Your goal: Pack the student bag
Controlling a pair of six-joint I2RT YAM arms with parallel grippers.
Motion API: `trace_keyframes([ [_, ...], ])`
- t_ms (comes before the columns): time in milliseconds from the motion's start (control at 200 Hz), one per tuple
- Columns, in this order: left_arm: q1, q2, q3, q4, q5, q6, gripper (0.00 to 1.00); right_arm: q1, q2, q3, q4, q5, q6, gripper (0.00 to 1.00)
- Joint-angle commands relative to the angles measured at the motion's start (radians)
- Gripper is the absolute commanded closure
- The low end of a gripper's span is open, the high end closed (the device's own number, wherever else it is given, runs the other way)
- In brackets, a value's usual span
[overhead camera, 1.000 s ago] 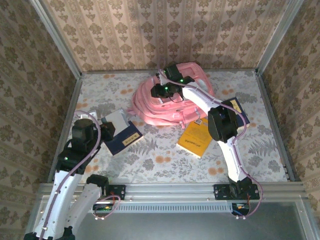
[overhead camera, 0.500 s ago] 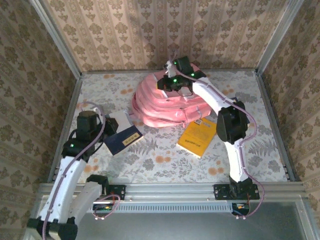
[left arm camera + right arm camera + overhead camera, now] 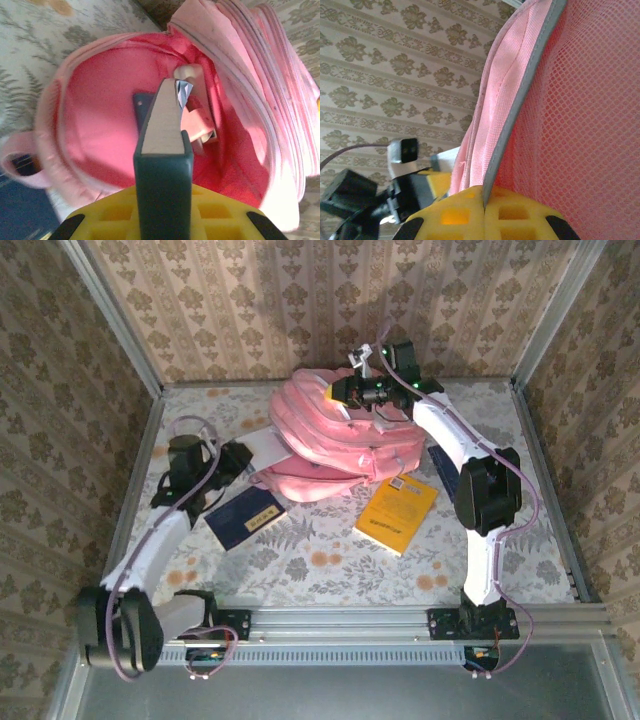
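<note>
The teal book's far end (image 3: pixel 172 90) points into the pink bag's wide opening (image 3: pixel 112 110), so I keep pushing the book in with my left gripper until my fingers are inside.
The pink student bag (image 3: pixel 340 445) lies at the back middle of the table, its top edge pulled up. My right gripper (image 3: pixel 347 390) is shut on that edge; in the right wrist view the jaws (image 3: pixel 484 197) pinch a grey strip and pink fabric of the bag (image 3: pixel 600 100). My left gripper (image 3: pixel 243 455) is shut on a dark teal book (image 3: pixel 162 125) with cream pages, spine toward the camera. The book's far end reaches into the bag's open pink interior (image 3: pixel 100 115). In the top view the book's pale pages (image 3: pixel 268 445) meet the bag's left side.
A dark blue book (image 3: pixel 245 518) lies flat on the table in front of the left gripper. A yellow book (image 3: pixel 398 512) lies right of centre, in front of the bag. Patterned walls close in the table on three sides.
The right gripper has lifted the bag's edge up and toward the back right, opening the bag. The left arm has carried its book forward and right, to the bag's opening.
</note>
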Motion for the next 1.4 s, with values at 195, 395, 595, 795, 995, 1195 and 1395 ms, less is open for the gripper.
trace_keyframes([
  [195, -0.15, 0.334, 0.064, 0.605, 0.087, -0.283, 1.0, -0.004, -0.102, 0.0, 0.195, -0.121, 0.104, 1.0],
  [395, -0.177, 0.505, 0.098, 0.793, 0.004, -0.38, 1.0, -0.006, -0.112, -0.011, 0.211, -0.127, 0.117, 1.0],
  [595, -0.173, 0.682, 0.14, 1.086, -0.001, -0.563, 1.0, -0.012, -0.12, -0.013, 0.198, -0.13, 0.112, 1.0],
  [795, -0.173, 0.751, 0.163, 1.157, -0.01, -0.603, 1.0, -0.011, -0.119, -0.026, 0.203, -0.13, 0.112, 1.0],
  [995, -0.201, 0.81, 0.283, 1.0, -0.017, -0.575, 1.0, 0.002, -0.114, -0.048, 0.239, -0.121, 0.129, 1.0],
  [1195, -0.239, 0.914, 0.501, 0.764, 0.019, -0.5, 0.57, 0.011, -0.111, -0.097, 0.267, -0.074, 0.133, 1.0],
  [1395, -0.232, 0.816, 0.458, 0.609, 0.032, -0.401, 0.21, -0.002, -0.117, -0.1, 0.164, -0.005, 0.037, 1.0],
])
